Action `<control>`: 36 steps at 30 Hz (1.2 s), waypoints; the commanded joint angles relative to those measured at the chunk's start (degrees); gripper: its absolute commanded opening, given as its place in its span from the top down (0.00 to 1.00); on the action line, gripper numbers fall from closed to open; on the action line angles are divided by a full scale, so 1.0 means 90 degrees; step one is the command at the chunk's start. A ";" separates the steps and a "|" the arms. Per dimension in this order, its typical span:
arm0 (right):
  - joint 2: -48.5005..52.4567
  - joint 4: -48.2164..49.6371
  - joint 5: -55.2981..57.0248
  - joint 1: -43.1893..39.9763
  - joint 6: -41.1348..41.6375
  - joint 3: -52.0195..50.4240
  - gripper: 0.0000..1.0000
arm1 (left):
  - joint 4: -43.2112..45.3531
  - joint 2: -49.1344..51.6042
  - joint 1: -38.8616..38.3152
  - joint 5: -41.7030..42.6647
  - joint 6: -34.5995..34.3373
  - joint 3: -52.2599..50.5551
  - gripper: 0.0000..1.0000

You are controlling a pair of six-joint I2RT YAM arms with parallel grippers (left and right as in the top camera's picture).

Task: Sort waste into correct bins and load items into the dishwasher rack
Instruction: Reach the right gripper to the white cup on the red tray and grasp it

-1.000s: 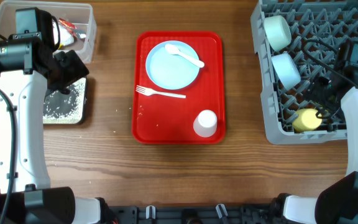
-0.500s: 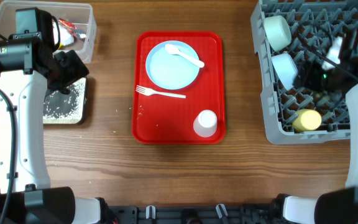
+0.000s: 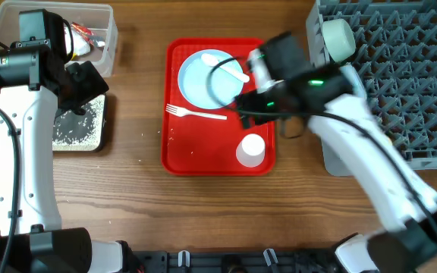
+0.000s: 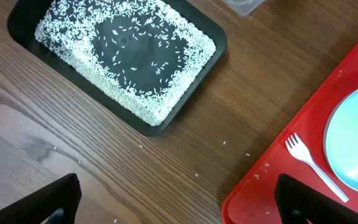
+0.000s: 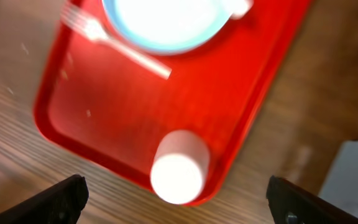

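Observation:
I should keep going down, because the pale white cup (image 3: 251,146) stands clear of the plate and lines up with my right gripper's open fingers. I should go on until they straddle its sides (image 3: 249,157).
A pale white cup (image 3: 250,149) stands upside down at the near right corner of the red tray (image 3: 180,155). My right gripper (image 3: 258,106) hovers open just above it, and the cup (image 5: 178,168) shows between the spread fingers (image 5: 61,196) with nothing held. The light-blue plate (image 3: 209,80) carries the white spoon (image 3: 226,67), with the fork (image 3: 196,114) lying beside it. Open and empty, my left gripper (image 4: 179,208) hangs over bare wood between the black tray (image 4: 126,59) of rice and the red tray (image 4: 303,186). Pale green, light-blue and yellow cups sit in the grey rack (image 3: 400,76).
The clear tub (image 3: 101,30) at the far left holds wrappers. A few loose rice grains (image 4: 224,143) lie on the wood between the black tray and the red tray. My right arm (image 3: 355,144) crosses the rack's left edge and hides what lies there.
The right arm has swung left out of the rack to above the red tray's cup, its jaws opening wider. The left arm has stayed still.

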 commanded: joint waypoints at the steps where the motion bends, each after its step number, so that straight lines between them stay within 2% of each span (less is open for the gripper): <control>1: 0.0753 -0.0226 0.0454 0.0260 0.0294 0.0017 0.03 | -0.0051 0.0044 0.0019 -0.0044 0.0056 0.0019 0.00; 9: 0.1656 -0.0860 0.0427 0.0267 0.0648 -0.0068 0.00 | -0.0085 0.0044 0.0019 -0.0070 0.0056 0.0019 0.00; 21: 0.1659 0.0163 -0.0284 0.0265 0.0675 -0.1039 0.01 | -0.0085 0.0044 0.0019 -0.0063 0.0053 0.0019 0.00; 22: 0.1659 0.0255 -0.0282 0.0265 0.0695 -0.1120 0.02 | -0.0085 0.0044 0.0019 -0.0063 0.0053 0.0019 0.00; 27: 0.1656 0.0384 -0.0279 0.0175 0.0716 -0.1161 0.24 | -0.0100 0.0044 0.0019 -0.0063 0.0053 0.0019 0.00; 31: 0.1651 0.0296 -0.0279 0.0032 0.0695 -0.1161 0.34 | -0.0097 0.0044 0.0019 -0.0061 0.0053 0.0019 0.00; 36: 0.1542 0.0177 -0.0282 -0.0121 0.0695 -0.1154 0.38 | -0.0097 0.0044 0.0019 -0.0063 0.0053 0.0019 0.00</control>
